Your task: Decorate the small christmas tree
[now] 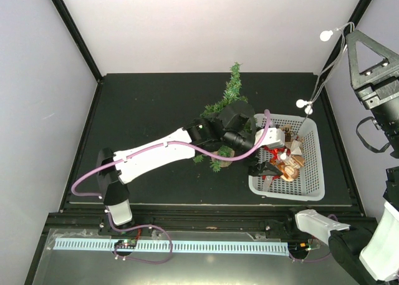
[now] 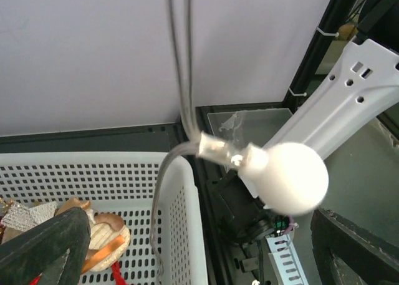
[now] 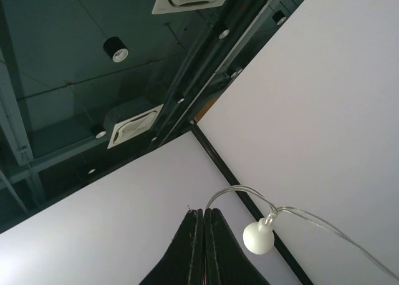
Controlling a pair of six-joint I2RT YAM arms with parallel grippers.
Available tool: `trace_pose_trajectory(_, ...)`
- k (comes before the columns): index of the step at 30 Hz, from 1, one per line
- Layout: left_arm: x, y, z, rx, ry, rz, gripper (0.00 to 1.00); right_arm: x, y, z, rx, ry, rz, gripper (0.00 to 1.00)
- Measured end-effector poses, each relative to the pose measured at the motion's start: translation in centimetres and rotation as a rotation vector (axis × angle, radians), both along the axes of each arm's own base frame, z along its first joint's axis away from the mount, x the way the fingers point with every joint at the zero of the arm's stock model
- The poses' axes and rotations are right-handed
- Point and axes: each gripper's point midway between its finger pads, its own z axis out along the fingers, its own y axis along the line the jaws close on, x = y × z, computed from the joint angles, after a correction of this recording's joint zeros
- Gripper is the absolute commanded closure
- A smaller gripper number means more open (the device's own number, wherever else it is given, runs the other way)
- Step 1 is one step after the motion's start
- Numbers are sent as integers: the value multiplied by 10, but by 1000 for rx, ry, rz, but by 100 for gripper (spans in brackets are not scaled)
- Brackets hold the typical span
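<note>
The light string's white bulb is hanging between the open fingers of my left gripper, so my left gripper should move and close on the clear wire under the bulb.
The small christmas tree stands at the middle of the black table, its lower half hidden under my left arm. A light string with white bulbs runs from the white basket up to my right gripper, held high at the right. In the right wrist view that gripper is shut on the clear wire, one bulb hanging beside it. My left gripper is open over the basket. In its wrist view another bulb hangs between the spread fingers, touching neither.
Wooden ornaments and a red cord lie in the basket, whose near wall is beside the hanging wire. The right arm's white link crosses just behind the bulb. Black frame posts edge the table.
</note>
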Motion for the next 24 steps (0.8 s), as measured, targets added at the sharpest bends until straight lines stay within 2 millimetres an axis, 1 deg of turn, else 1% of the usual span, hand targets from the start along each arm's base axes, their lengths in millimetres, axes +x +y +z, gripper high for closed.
trace_pose_trajectory(2, 0, -5, 0, -7, 11, -4, 12, 0, 0, 0, 6, 2, 4, 99)
trace_pose_trajectory(4, -1, -12, -1, -10, 24, -12, 21, 0, 0, -2, 10, 6, 8, 99)
trace_pose_trajectory(6, -2, -24, -2, -14, 42, -23, 37, 1, 1, -5, 12, 14, 14, 99)
trace_pose_trajectory(9, -7, -36, -7, -11, 70, -43, 72, 3, 2, -7, 15, 24, 19, 99)
trace_pose_trajectory(10, -8, -39, -10, -6, 78, -48, 79, 3, 2, -7, 16, 25, 19, 99)
trace_pose_trajectory(11, -9, -40, -13, 0, 85, -54, 84, 3, 2, -7, 16, 25, 19, 99)
trace_pose_trajectory(14, -12, -40, -17, 15, 92, -62, 85, -1, 1, -6, 16, 20, 17, 99)
trace_pose_trajectory(17, -12, -37, -15, 10, 79, -63, 87, -7, -1, -2, 14, 2, 14, 99)
trace_pose_trajectory(19, -14, -31, -17, 17, 75, -60, 88, -10, -2, -1, 12, -5, 12, 99)
trace_pose_trajectory(24, -21, -14, -18, 23, 65, -59, 85, -11, -2, -1, 12, -9, 11, 99)
